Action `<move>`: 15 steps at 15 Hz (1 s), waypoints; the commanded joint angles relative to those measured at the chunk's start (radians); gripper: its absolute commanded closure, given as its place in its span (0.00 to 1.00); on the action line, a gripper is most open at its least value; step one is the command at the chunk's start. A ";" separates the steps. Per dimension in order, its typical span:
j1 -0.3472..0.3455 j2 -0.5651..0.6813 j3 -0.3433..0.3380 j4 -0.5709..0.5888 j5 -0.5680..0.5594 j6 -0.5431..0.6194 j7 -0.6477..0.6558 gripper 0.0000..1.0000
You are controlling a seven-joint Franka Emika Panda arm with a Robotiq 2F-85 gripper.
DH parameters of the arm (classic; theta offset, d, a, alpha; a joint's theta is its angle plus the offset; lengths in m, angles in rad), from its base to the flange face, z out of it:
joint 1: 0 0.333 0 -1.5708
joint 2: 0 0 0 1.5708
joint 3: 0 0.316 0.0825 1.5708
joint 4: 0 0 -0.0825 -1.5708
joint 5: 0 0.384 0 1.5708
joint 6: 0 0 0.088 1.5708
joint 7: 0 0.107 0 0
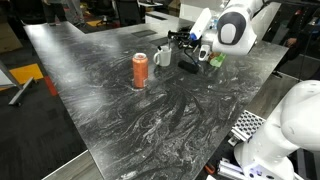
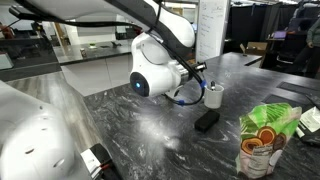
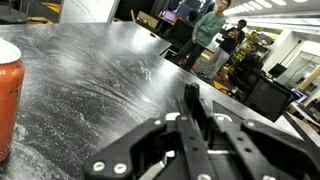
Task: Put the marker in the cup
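My gripper should keep moving the marker point(image 3: 192, 96), held in closed fingers just above the white mug's clear open rim point(image 2: 213, 87), toward the mug and let it go inside.
The white mug point(image 1: 163, 58) stands on the dark marbled table, beside the orange can point(image 1: 140, 70); it also shows in an exterior view point(image 2: 213, 96). My gripper point(image 1: 186, 44) hangs just above and beside the mug, and shows in an exterior view point(image 2: 195, 74) too. In the wrist view the fingers point(image 3: 192, 108) are closed together on a slim dark stick, the marker point(image 3: 192, 94), whose end pokes out past the fingertips. A bit of white shows through the gaps under the fingers; I cannot tell whether it is the mug.
A flat black block point(image 2: 207, 121) lies near the mug. A green snack bag point(image 1: 215, 60) is beside it, and shows again point(image 2: 268, 125) with the orange can point(image 2: 255, 158) in front. The can fills the wrist view's left edge point(image 3: 8, 95). The table's edge point(image 1: 60, 100) is near.
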 commanded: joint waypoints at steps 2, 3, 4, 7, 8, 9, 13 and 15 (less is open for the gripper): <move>-0.033 0.093 0.031 0.036 0.000 -0.053 0.037 0.97; -0.035 0.110 0.031 0.045 0.000 -0.065 0.031 0.97; -0.039 0.126 0.029 0.057 0.000 -0.075 0.021 0.97; -0.045 0.162 0.025 0.094 0.001 -0.071 0.011 0.97; -0.048 0.172 0.024 0.107 0.001 -0.064 0.010 0.97; -0.051 0.179 0.021 0.117 0.001 -0.055 0.013 0.97; -0.052 0.201 0.022 0.147 0.001 -0.038 0.024 0.61; -0.049 0.207 0.022 0.153 0.001 -0.038 0.025 0.47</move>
